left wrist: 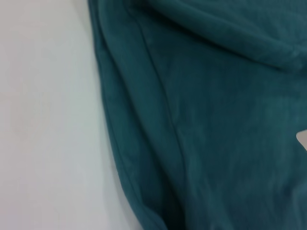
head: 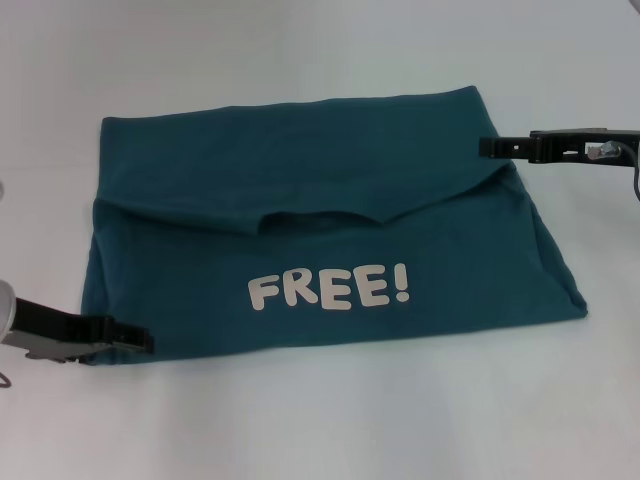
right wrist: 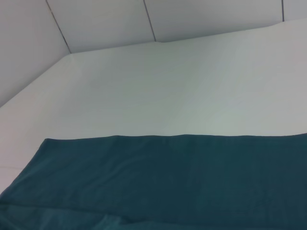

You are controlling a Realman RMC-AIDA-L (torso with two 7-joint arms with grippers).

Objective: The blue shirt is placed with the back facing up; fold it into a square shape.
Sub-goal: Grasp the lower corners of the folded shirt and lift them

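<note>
The shirt's near corner (head: 104, 360) has my left gripper lying across it, in past the shirt's side edge, so next the gripper moves back to that edge (head: 88, 303) and pinches the layers there.
The blue shirt (head: 330, 200) lies folded into a wide teal rectangle on the white table (head: 320, 420). A flap from the far side is folded down over it, and white letters reading "FREE!" (head: 328, 288) show on the near part. My left gripper (head: 140, 338) is at the shirt's near left corner, right against the cloth. My right gripper (head: 487, 147) is at the far right edge, level with the folded flap. In the left wrist view the shirt (left wrist: 216, 120) shows its layered side edge. In the right wrist view the shirt (right wrist: 168, 177) shows its straight far edge.
Bare white table (right wrist: 158, 91) surrounds the shirt on all sides. White wall panels (right wrist: 105, 19) rise behind the table's far edge in the right wrist view.
</note>
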